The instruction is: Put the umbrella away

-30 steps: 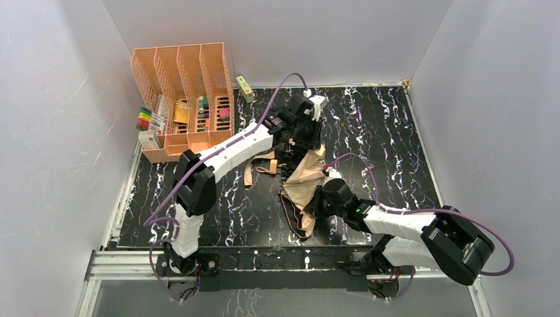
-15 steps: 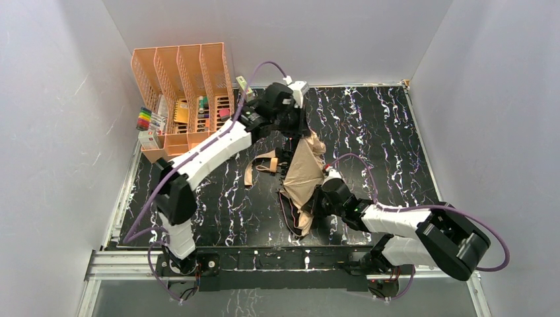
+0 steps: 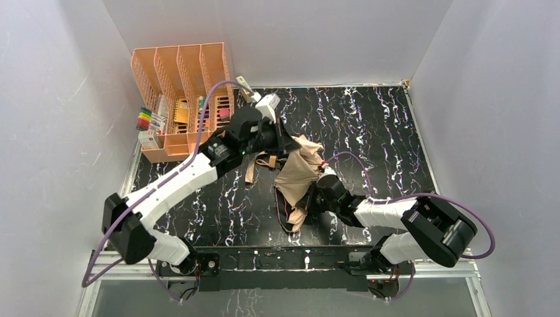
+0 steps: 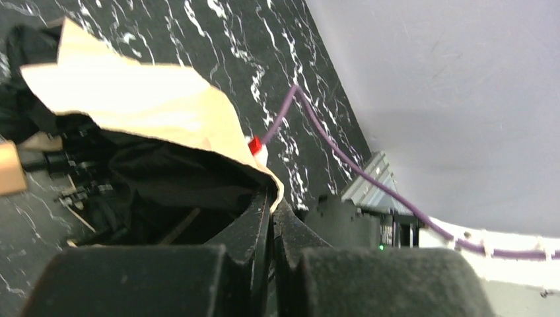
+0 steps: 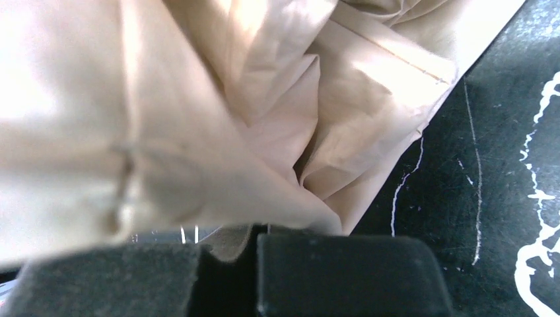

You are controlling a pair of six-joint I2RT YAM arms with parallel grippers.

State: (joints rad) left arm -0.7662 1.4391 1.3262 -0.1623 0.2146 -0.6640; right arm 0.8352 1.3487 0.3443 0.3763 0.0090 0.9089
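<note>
I should have my left gripper keep the umbrella's hem and pull it back toward my base to straighten the near end (image 3: 294,228) while my right gripper lets go of the umbrella's near right side, because the umbrella's near fabric (image 3: 299,216) is bunched up beside my right gripper.
The umbrella (image 3: 298,173) lies half collapsed in the middle of the black marbled table (image 3: 389,132), pale peach fabric crumpled over dark ribs. Its strap (image 3: 249,173) trails to the left. My left gripper (image 3: 285,145) is at the umbrella's far left edge, shut on the fabric hem. In the left wrist view the hem (image 4: 276,191) is pinched at the tips of the left gripper (image 4: 272,201), with the canopy (image 4: 132,99) spreading beyond. My right gripper (image 3: 315,193) is pressed into the umbrella's near right side. In the right wrist view folds of fabric (image 5: 198,119) fill the frame, some of it caught in the shut right gripper (image 5: 251,231).
A peach-orange slotted organizer (image 3: 185,79) with stationery stands at the back left, markers (image 3: 148,119) beside it and a small green box (image 3: 244,86) at its right. The right arm's purple cable (image 4: 323,139) loops over the table. White walls enclose three sides.
My left gripper shut on the fabric hem and swung left and nearer, drawing the canopy's top edge with it. The right gripper stayed on the umbrella, shifting slightly left.
</note>
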